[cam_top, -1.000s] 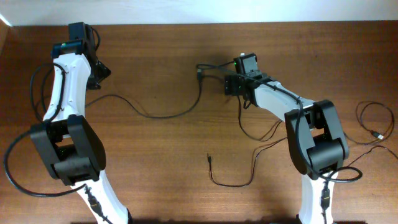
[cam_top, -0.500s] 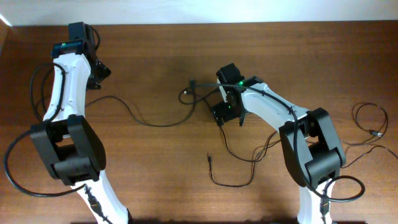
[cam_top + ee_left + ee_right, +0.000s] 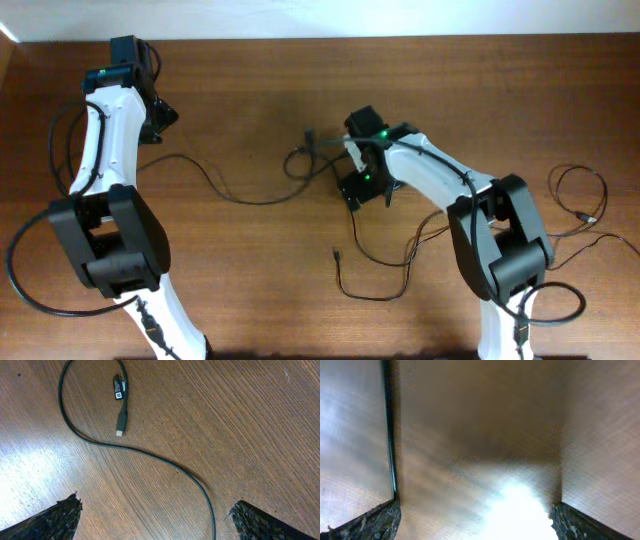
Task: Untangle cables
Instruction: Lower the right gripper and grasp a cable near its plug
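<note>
My gripper will pull, and the cable (image 3: pixel 145 453) will drag the silvery-tipped plug (image 3: pixel 121 424) along freely, because the plug lies loose at the end of an open curve.
Thin black cables lie on the wooden table. One cable (image 3: pixel 240 199) runs from below my left gripper (image 3: pixel 160 114) to a small loop (image 3: pixel 299 158) beside my right gripper (image 3: pixel 358 188). A second cable (image 3: pixel 372 296) ends in a plug (image 3: pixel 337 255) at the front centre. A third cable (image 3: pixel 578 188) loops at the far right. In the left wrist view a cable (image 3: pixel 150 455) with a silvery-tipped plug (image 3: pixel 120 429) lies ahead of my open, empty left gripper (image 3: pixel 156 502). The right wrist view is blurred. My right gripper (image 3: pixel 475 505) is open close above the table, with a cable (image 3: pixel 390 435) by its left finger.
Thicker black cables wired to the arms hang by the left arm's base (image 3: pixel 40 290) and the right arm's base (image 3: pixel 560 290). The table's back edge (image 3: pixel 320 38) meets a white wall.
My right gripper has moved from the back centre toward the front and left. The cable near it has bunched into a small loop, and the far-right loop has shifted left. My left arm has not moved.
</note>
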